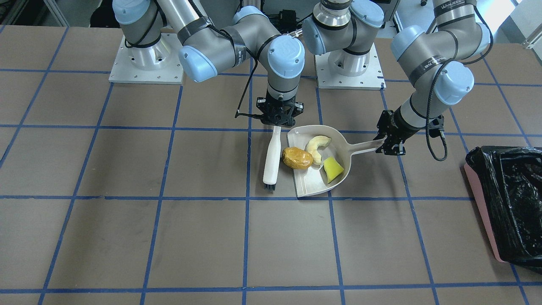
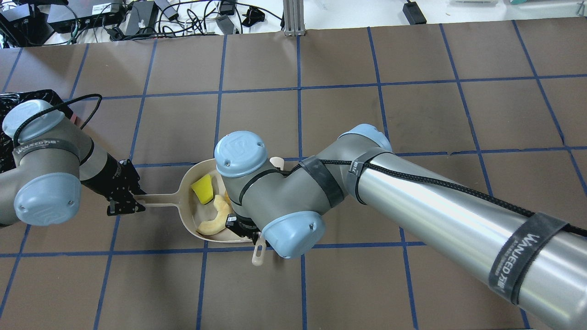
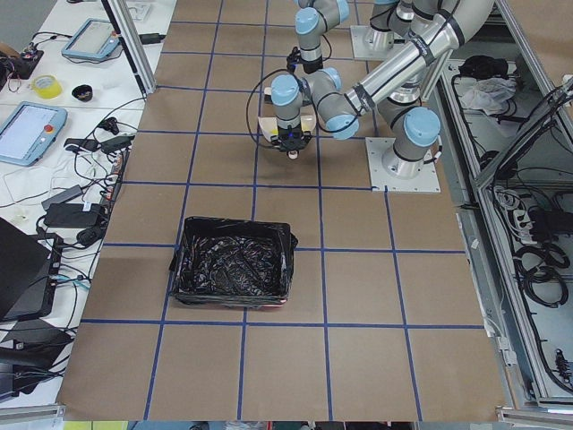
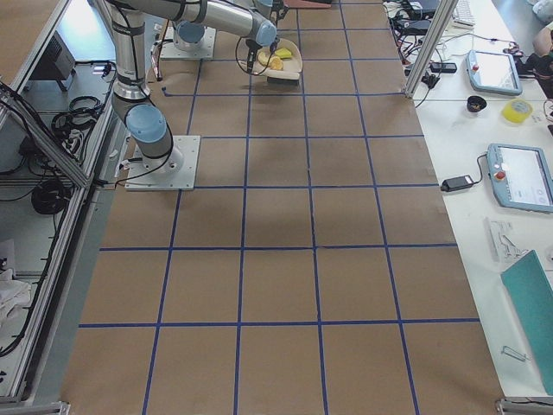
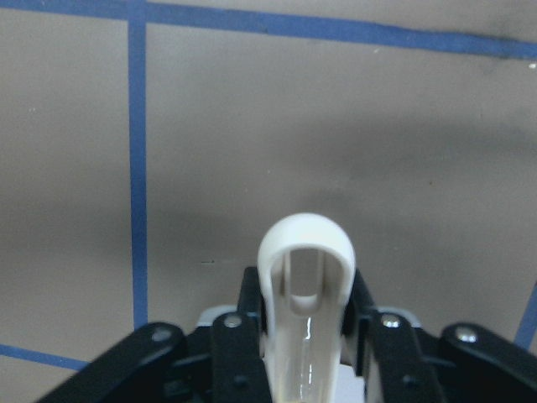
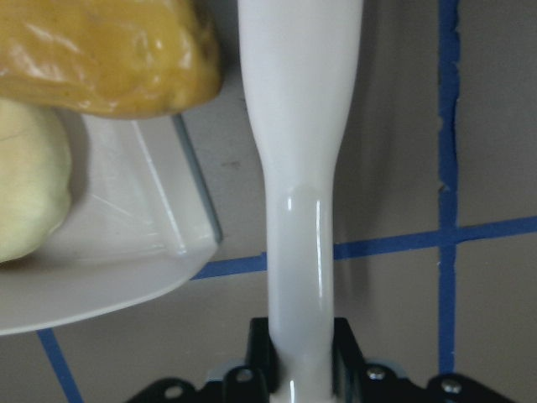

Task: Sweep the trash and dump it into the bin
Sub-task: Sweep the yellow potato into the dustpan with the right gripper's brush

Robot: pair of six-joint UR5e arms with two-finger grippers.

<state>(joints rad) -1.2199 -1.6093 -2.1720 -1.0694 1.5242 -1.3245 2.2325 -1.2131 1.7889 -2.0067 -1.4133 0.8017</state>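
My left gripper is about to slide the dustpan toward the white brush (image 1: pixel 272 162) to scoop up the golden-brown potato lump (image 1: pixel 297 158), because the lump sits across the dustpan's open edge.
The beige dustpan (image 1: pixel 309 186) lies on the table. My left gripper (image 1: pixel 386 145) is shut on its handle, which shows as a loop between the fingers in the left wrist view (image 5: pixel 306 277). In the pan lie the pale crescent slice (image 1: pixel 317 145) and the yellow wedge (image 1: pixel 332 168). The golden-brown potato lump (image 1: pixel 297 158) sits across the pan's open lip. My right gripper (image 1: pixel 277 122) is shut on the handle of a white brush (image 1: pixel 272 154), which lies right beside the potato. The pink bin (image 1: pixel 482 212) with its black bag stands apart from the pan, on my left.
The two arm bases (image 1: pixel 146 63) stand at the table's robot side. The right arm's wrist hides the potato and much of the brush in the overhead view (image 2: pixel 275 183). The bin also shows in the exterior left view (image 3: pixel 235 273).
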